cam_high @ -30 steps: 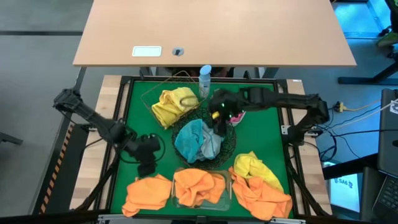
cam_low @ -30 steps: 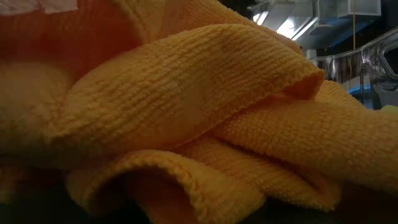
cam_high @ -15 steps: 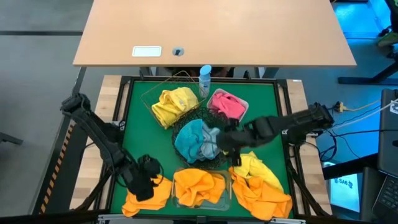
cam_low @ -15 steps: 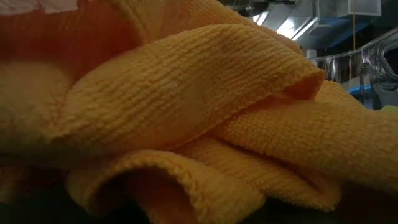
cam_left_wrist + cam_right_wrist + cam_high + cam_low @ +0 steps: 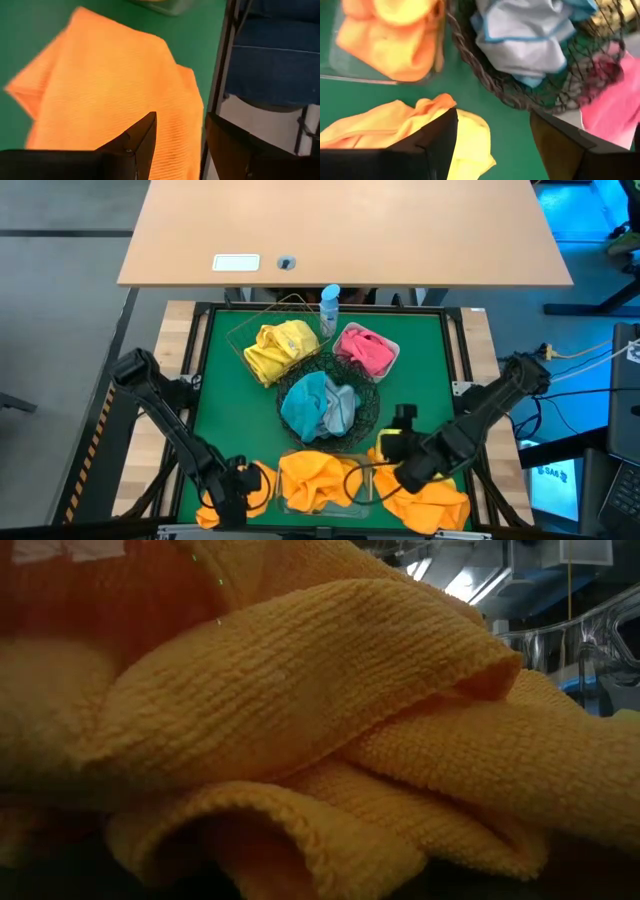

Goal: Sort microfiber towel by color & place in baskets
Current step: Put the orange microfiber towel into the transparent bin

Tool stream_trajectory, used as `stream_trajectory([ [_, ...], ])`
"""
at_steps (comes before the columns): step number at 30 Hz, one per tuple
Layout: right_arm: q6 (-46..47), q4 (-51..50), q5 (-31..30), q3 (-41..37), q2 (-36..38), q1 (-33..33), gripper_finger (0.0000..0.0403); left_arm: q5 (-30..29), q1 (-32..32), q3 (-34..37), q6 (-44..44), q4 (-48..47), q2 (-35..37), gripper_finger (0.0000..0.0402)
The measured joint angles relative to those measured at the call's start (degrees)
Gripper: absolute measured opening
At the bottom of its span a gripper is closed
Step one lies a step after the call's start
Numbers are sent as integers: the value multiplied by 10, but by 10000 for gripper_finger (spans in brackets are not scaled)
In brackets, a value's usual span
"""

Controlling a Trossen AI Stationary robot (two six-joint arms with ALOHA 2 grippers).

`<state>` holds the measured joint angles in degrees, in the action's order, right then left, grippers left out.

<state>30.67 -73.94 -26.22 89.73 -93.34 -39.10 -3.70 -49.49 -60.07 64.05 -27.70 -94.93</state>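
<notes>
The orange towel's near edge (image 5: 194,112) passes between the left gripper's open fingers, so the robot should keep moving down until the fingers reach the cloth (image 5: 177,132) and close.
An orange towel (image 5: 262,480) lies flat at the table's near left corner. My left gripper (image 5: 243,484) hovers open over it, its fingers (image 5: 145,135) above the towel's near edge (image 5: 185,115). At the near right, a yellow towel (image 5: 470,145) lies beside another orange towel (image 5: 435,502). My right gripper (image 5: 393,458) hangs open above the yellow one (image 5: 385,445). The clear tub (image 5: 360,498) holds an orange towel (image 5: 318,478). The black wire bowl (image 5: 370,412) holds teal and grey towels (image 5: 318,405). Yellow towels (image 5: 278,345) fill the copper basket (image 5: 240,330), and a pink towel (image 5: 365,350) lies in the white tray (image 5: 392,346).
A small blue-capped bottle (image 5: 329,305) stands at the mat's far edge between the copper basket and the tray. The low view is filled by a fold of orange towel (image 5: 300,710). Bare green mat (image 5: 230,410) shows left of the bowl. Black frame rails border the mat.
My left gripper has gone toward the near edge and down, to above the near-left orange towel. My right gripper has swung from over the white tray, past the bowl, toward the near right corner, turning as it went, and now hangs over the yellow towel. No towel has moved.
</notes>
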Motion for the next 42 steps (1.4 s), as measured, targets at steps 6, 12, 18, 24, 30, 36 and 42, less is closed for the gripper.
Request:
stream_trajectory([
  [6,136,44,-32,-123,57,-42,246,26,-5,0,6,17,-6,162],
  [12,214,110,-35,-220,110,-66,246,-6,-16,0,14,16,-6,162],
  [18,238,155,-35,-270,123,-87,246,-46,-36,0,14,17,-16,162],
  [24,263,195,-31,-302,123,-98,246,-41,-55,0,14,18,-60,162],
  [30,261,228,-32,-306,123,-96,246,-45,-52,0,15,16,-80,149],
  [36,261,241,-33,-306,123,-96,246,-38,-39,0,15,16,-74,79],
  [42,259,244,-33,-306,123,-96,246,-2,-30,0,15,22,-61,8],
])
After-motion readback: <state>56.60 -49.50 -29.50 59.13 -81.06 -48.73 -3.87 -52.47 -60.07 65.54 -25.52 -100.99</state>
